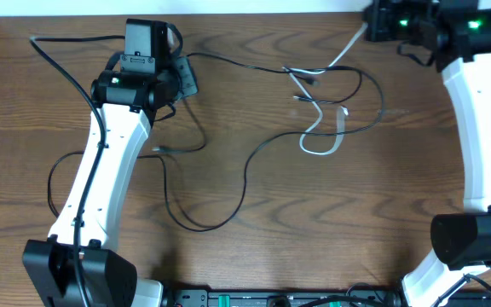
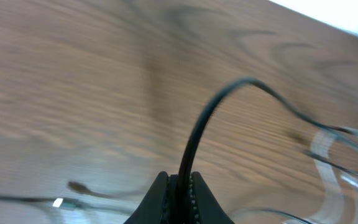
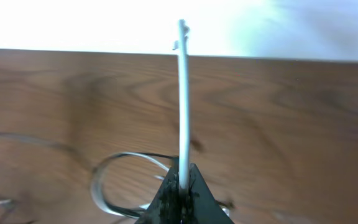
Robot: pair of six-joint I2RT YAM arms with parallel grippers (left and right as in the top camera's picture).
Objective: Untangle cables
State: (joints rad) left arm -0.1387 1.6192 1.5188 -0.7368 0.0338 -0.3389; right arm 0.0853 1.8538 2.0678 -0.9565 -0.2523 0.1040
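Note:
The white cable is hooked around the black cable at its sharp bend (image 1: pixel 291 71). My right gripper should move back gently and hold while my left gripper takes hold beside the crossing (image 1: pixel 312 72).
A thin black cable (image 1: pixel 254 158) runs in loops over the wooden table from the far left to the middle. A white flat cable (image 1: pixel 324 143) lies looped at centre right, crossed by black cable strands. My left gripper (image 1: pixel 181 75) at the far left is shut on the black cable (image 2: pixel 194 140), which arches away from the jaws (image 2: pixel 179 186). My right gripper (image 1: pixel 370 26) at the far right edge is shut on the white cable (image 3: pixel 183 99), which stands straight out of the jaws (image 3: pixel 183 182). The white loop (image 3: pixel 104 180) lies in front of them.
The wooden table (image 1: pixel 245 247) fills the view, its far edge along the top. A small silver plug end (image 1: pixel 158 150) lies beside the left arm. A black and green strip (image 1: pixel 280 298) runs along the near edge between the arm bases.

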